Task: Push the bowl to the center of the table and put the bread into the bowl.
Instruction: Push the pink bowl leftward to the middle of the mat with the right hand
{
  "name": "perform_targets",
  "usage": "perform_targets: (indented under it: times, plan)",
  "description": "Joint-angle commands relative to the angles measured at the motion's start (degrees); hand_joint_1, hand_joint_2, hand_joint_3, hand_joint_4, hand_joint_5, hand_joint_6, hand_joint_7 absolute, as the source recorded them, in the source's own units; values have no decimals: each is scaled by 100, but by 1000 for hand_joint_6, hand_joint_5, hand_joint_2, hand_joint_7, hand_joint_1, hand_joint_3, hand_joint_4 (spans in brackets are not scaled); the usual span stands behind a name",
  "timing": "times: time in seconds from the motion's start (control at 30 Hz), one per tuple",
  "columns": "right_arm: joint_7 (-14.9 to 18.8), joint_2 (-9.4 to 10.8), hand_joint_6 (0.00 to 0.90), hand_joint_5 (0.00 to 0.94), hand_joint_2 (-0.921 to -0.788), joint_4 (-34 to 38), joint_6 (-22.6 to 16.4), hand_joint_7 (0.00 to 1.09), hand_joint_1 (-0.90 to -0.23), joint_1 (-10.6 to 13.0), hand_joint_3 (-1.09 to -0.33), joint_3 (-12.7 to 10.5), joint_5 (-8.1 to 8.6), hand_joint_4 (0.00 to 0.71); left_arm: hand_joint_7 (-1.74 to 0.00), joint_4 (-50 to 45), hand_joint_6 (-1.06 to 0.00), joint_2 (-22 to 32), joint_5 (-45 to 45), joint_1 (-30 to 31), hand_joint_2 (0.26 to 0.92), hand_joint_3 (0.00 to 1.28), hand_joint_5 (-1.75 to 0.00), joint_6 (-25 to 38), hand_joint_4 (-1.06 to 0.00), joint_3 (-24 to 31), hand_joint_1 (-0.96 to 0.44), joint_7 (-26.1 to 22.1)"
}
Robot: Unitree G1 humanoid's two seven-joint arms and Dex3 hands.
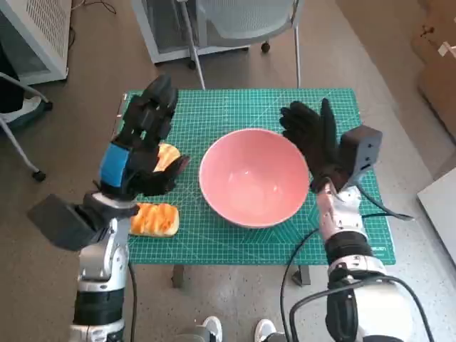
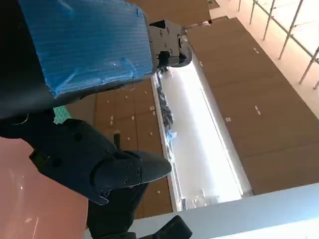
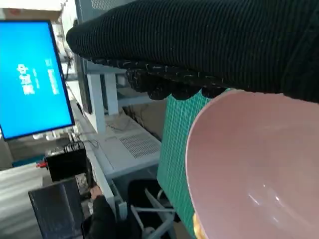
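My gripper is going to drop the golden twisted bread (image 1: 154,219) into the pink bowl. The pink bowl's rounded side (image 1: 251,209) slopes down into a wide bottom, so I expect the bread to settle flat inside.
A pink bowl (image 1: 253,178) stands empty near the middle of the green mat (image 1: 214,110). Its inside also fills much of the right wrist view (image 3: 254,169). One golden bread piece (image 1: 153,219) lies at the mat's front left corner. A second bread piece (image 1: 168,155) shows partly from under my left hand. My left hand (image 1: 142,142) hovers over it, left of the bowl, fingers spread and holding nothing. My gloved right hand (image 1: 313,139) is at the bowl's right rim with fingers spread; I cannot tell whether it touches. The glove (image 3: 209,45) lies just over the rim.
A chair (image 1: 242,21) stands beyond the table's far edge and a white cabinet (image 1: 43,28) at the far left. The right wrist view shows a blue monitor (image 3: 30,74) and a person's hand (image 3: 99,209) by a desk. Cables hang from my right forearm.
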Motion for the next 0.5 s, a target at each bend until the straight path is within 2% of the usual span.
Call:
perform_targets:
  times: [0.03,0.3,0.5]
  plan:
    - [89,75,375,4,-921,96,161,5,-579,5,-823,20,-54,259,-421,-155,1,59,46,134,722,475,-12,10,-32,48,-457,72]
    - [193,-37,381,6,-921,79,194,9,-591,-37,-803,17,-56,267,-425,-180,1,55,64,161,730,457,-12,-18,-35,46,-459,141]
    - [347,-199,380,2,-921,19,76,8,-585,-70,-808,23,-51,259,-425,-166,1,44,84,150,735,449,-11,-40,-35,37,-460,187]
